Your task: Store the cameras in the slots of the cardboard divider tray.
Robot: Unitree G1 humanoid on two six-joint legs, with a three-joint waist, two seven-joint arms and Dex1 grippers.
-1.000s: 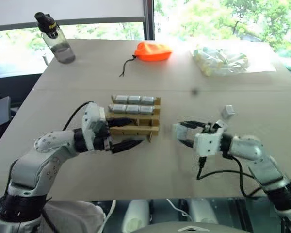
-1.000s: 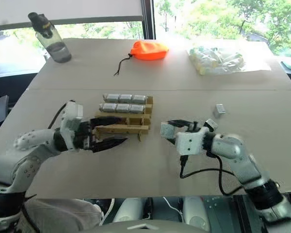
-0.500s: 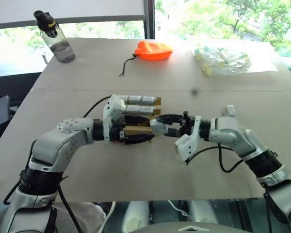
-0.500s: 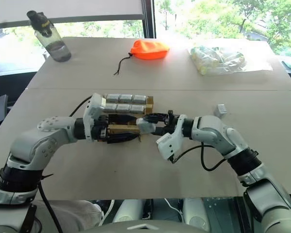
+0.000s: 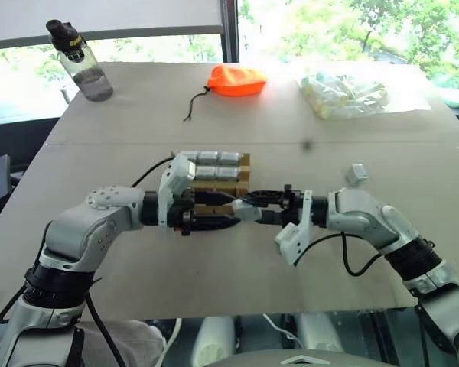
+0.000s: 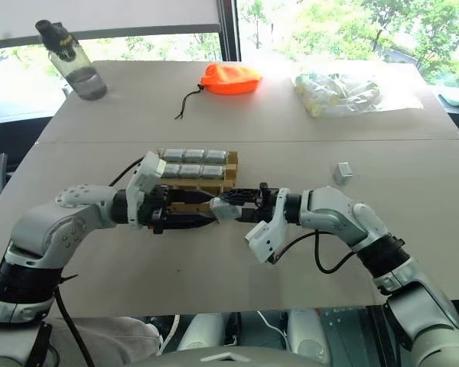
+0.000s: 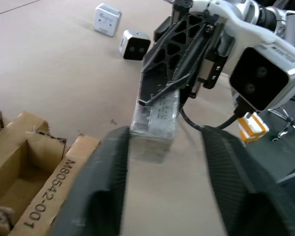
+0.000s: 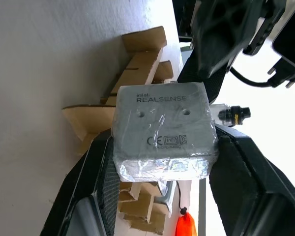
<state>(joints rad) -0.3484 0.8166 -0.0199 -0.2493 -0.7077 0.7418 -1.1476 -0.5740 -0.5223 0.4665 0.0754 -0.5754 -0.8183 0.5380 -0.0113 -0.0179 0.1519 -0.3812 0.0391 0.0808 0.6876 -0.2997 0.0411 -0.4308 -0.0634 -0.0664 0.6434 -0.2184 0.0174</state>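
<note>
My right gripper is holding the camera, and the tray's empty near rows (image 5: 223, 186) are on my left gripper's side. So my left gripper should take the camera's loose end (image 5: 242, 209).
The cardboard divider tray (image 5: 243, 162) stands mid-table, with several silver cameras (image 5: 208, 157) in its two far rows. My right gripper (image 5: 254, 208) is shut on one plastic-wrapped camera (image 8: 162, 130) and holds it level, just off the tray's front right corner. My left gripper (image 5: 231, 212) points at it from the tray's front. Its fingers (image 7: 105, 187) stand apart on either side of the camera's free end, so it is open. Two loose cameras (image 7: 107, 19) (image 7: 134, 44) lie on the table beyond my right arm; one shows a black face.
At the far left of the table (image 5: 138, 290) stands a water bottle (image 5: 80, 60). An orange pouch (image 5: 237, 79) lies at the far middle and a clear bag of pale cylinders (image 5: 344, 95) at the far right. My right gripper's cable (image 5: 344, 264) loops over the table.
My right gripper has swung left with its camera and rolled, ending at the tray's front right corner. My left gripper has turned toward it, and its fingers now flank the camera's end.
</note>
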